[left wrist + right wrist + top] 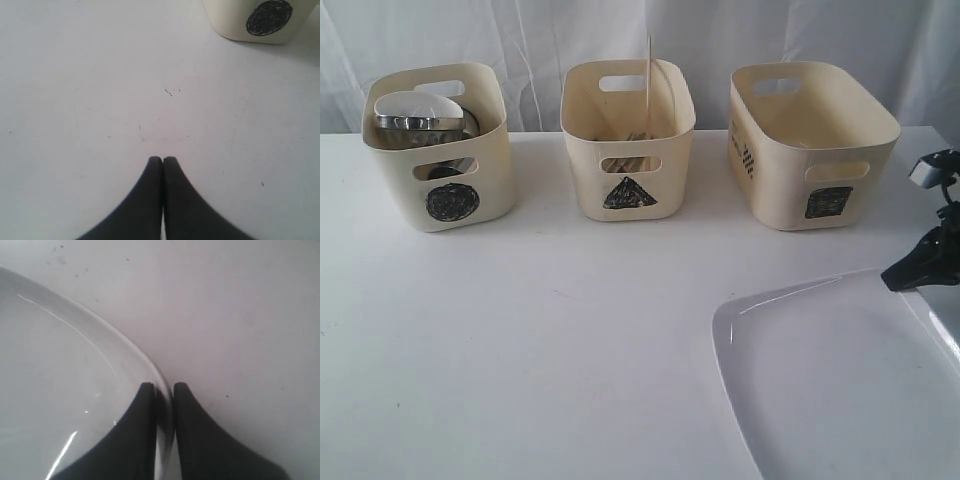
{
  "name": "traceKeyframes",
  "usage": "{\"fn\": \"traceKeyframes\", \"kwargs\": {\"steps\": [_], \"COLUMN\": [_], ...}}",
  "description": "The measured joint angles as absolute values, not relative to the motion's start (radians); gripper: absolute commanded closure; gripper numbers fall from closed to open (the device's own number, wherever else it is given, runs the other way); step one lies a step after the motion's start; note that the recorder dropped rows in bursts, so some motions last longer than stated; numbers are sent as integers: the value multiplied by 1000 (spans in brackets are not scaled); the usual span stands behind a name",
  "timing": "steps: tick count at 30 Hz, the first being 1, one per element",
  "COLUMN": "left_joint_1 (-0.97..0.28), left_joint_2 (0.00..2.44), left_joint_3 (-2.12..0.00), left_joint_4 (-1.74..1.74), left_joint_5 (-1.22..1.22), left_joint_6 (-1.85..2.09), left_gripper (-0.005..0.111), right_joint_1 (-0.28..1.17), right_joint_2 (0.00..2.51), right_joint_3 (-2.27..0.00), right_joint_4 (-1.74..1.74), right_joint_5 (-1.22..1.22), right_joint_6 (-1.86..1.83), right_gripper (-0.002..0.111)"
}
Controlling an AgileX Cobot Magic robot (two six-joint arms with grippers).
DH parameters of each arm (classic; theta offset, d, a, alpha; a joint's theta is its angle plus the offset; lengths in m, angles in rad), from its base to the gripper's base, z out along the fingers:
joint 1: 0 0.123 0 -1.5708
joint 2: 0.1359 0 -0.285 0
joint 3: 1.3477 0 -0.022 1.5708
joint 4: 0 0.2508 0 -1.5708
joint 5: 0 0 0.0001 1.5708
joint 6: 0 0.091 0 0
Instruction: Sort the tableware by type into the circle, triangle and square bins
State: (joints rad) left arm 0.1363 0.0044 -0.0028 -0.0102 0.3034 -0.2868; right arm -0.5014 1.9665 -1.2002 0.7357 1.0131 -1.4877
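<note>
Next, my right gripper opens, grips the plate's rim nearer me and swings it round, since it pinches the plate's far corner point(882, 275) while the plate reaches towards me.
The large white rounded-square plate point(830, 380) lies at the table's near right corner. My right gripper point(917, 268) is shut on the plate's rim point(161, 387), one finger inside the plate point(60, 365) and one outside. The circle bin point(400, 180) holds a small white bowl point(415, 103) on top of steel mugs or bowls point(420, 123). In the triangle bin point(585, 170) lie steel cutlery point(635, 134) and an upright wooden chopstick point(648, 70). My left gripper point(162, 160) is shut on nothing over bare table, near the circle bin point(235, 20), and is out of the exterior view.
The square bin point(790, 175) stands at the back right and looks empty inside. All three bins line the table's far edge before a white curtain. White tabletop point(540, 340) stretches in front of the bins and left of the plate.
</note>
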Motion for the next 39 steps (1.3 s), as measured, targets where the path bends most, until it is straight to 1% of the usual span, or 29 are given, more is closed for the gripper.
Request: {"fn": "traceKeyframes", "kwargs": {"steps": [2, 3, 12, 15, 19, 23, 25, 26, 30, 31, 32, 39], "left_joint_1": [136, 136, 136, 136, 136, 136, 136, 136, 136, 136, 136, 136], "left_joint_2": [4, 4, 4, 4, 4, 4, 4, 4, 4, 4, 4, 4], "left_joint_3": [-3, -3, -3, -3, -3, -3, -3, -3, -3, -3, -3, -3], "left_joint_4": [-10, -10, -10, -10, -10, -10, -10, -10, -10, -10, -10, -10], "left_joint_5": [303, 303, 303, 303, 303, 303, 303, 303, 303, 303, 303, 303], "left_joint_6": [-287, -287, -287, -287, -287, -287, -287, -287, -287, -287, -287, -287], "left_gripper": [107, 107, 107, 107, 107, 107, 107, 107, 107, 107, 107, 107], "right_joint_1": [-499, -499, -499, -499, -497, -497, -496, -494, -462, -452, -444, -417], "right_joint_2": [1983, 1995, 2041, 2042, 2048, 2049, 2053, 2055, 2075, 2075, 2075, 2062], "right_joint_3": [-1200, -1200, -1200, -1200, -1200, -1200, -1200, -1200, -1205, -1209, -1211, -1216], "right_joint_4": [736, 736, 736, 736, 736, 734, 734, 732, 688, 667, 645, 572], "right_joint_5": [1004, 1001, 960, 960, 960, 948, 943, 945, 970, 970, 965, 931], "right_joint_6": [-1486, -1486, -1513, -1530, -1578, -1617, -1638, -1643, -1621, -1594, -1567, -1330], "right_gripper": [94, 94, 92, 85, 71, 70, 73, 77, 101, 106, 108, 108]}}
